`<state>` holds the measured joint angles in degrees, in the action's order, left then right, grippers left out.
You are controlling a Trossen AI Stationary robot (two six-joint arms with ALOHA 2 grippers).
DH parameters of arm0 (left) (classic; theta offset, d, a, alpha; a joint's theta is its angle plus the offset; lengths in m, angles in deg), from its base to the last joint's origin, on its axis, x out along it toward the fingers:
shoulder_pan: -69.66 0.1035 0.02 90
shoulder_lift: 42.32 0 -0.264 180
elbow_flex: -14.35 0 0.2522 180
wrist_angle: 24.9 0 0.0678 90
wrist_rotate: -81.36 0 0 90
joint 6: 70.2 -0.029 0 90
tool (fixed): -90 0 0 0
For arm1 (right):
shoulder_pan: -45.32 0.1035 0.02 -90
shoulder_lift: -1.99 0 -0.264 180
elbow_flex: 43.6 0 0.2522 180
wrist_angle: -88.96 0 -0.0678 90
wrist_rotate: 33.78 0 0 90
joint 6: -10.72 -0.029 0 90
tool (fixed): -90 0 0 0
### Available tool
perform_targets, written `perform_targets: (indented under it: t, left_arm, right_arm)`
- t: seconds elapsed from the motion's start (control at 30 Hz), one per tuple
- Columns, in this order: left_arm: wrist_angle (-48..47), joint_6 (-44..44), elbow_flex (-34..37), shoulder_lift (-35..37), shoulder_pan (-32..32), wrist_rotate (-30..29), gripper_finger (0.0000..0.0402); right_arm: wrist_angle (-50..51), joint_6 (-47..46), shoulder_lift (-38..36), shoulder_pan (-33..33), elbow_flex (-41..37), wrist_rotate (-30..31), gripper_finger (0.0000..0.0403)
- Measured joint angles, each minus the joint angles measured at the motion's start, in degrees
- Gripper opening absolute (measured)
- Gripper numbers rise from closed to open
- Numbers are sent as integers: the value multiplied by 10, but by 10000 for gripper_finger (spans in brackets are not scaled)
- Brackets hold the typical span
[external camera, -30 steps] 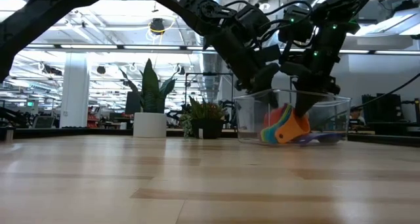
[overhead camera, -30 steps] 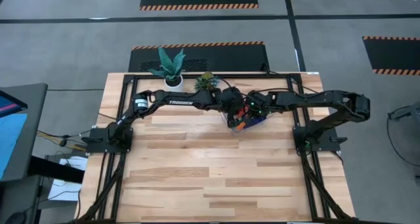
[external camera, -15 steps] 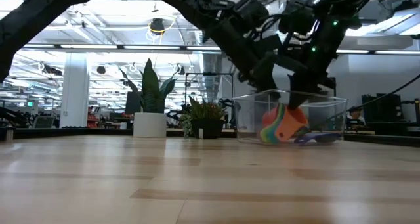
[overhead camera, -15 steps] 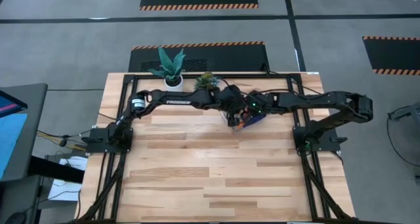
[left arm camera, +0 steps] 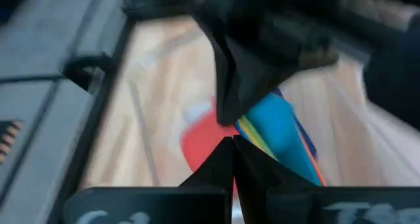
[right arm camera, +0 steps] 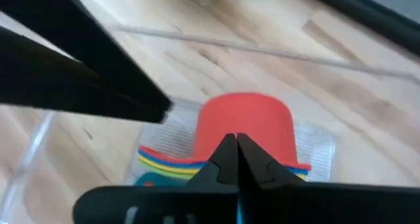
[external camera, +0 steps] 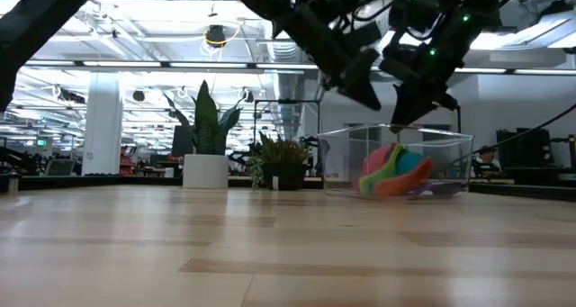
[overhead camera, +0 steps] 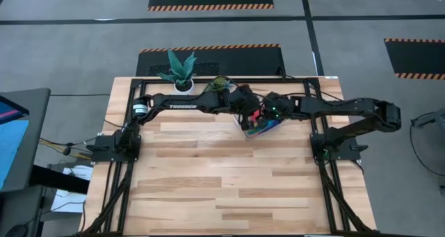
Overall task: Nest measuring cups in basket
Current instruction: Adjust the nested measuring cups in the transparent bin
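Observation:
The robot's left gripper is crowding its right gripper over the basket point(external camera: 385, 129), so next the right gripper moves back before it reaches in for the measuring cups point(external camera: 396, 169).
The clear basket point(external camera: 450, 154) stands at the table's far middle point(overhead camera: 276, 128). The measuring cups point(external camera: 393, 172) lie nested in it, tipped on their side, with a red cup point(right arm camera: 246, 122) uppermost and the coloured handles fanned out. My left gripper point(external camera: 367, 98) is shut and empty above the basket's left end; it also shows in its own wrist view point(left arm camera: 233, 142). My right gripper point(external camera: 402, 118) is shut and empty just above the basket's rim, over the cups; it also shows in its own wrist view point(right arm camera: 231, 140).
A white pot with a tall plant point(external camera: 205, 167) and a small dark pot plant point(external camera: 283, 167) stand at the far edge, left of the basket. The wooden tabletop point(overhead camera: 222, 188) stretches open toward the near edge.
Both grippers have gone up out of the basket. My right gripper, which was down at the orange cup, now stands above the rim. The cup stack has settled lower in the basket and lies flatter.

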<state>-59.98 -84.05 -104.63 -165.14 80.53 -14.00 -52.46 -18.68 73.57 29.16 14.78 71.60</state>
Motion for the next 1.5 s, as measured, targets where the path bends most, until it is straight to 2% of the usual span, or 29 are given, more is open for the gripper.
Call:
perform_targets:
  t: [0.13, 0.4, 0.67, 0.83, 0.9, 0.93, 1.1, 1.2, 1.33, 1.5]
  left_arm:
    - [-10, 6, 0, 20, -1, -35, 0]
    - [-88, 48, 0, 79, -10, -80, 0]
    - [-185, 90, 0, 100, -15, -22, 0]
    - [-160, 125, 2, 75, -14, -7, 0]
    - [-104, 132, 2, 58, -12, -8, 0]
    - [-109, 138, 4, 52, -10, -6, 0]
    - [-26, 180, 4, 10, 5, 45, 0]
    - [18, 217, 1, -4, 12, 54, 0]
    - [31, 197, 1, -3, 15, 112, 6]
    - [52, 156, 1, -3, 13, 102, 45]
  right_arm:
    - [8, 14, -32, 0, 0, 3, 6]
    - [78, 21, -160, 1, 0, -5, 39]
    - [152, 39, -273, 8, 0, -50, 41]
    - [210, 39, -293, 13, 0, -50, 41]
    - [234, 39, -292, 13, 0, -50, 42]
    - [242, 39, -291, 13, 0, -50, 42]
    - [239, 62, -267, 8, 0, -49, 42]
    - [238, 70, -256, 6, 0, -48, 42]
    - [216, 61, -251, 6, 0, -48, 42]
    - [189, 137, -251, 2, 0, -48, 42]
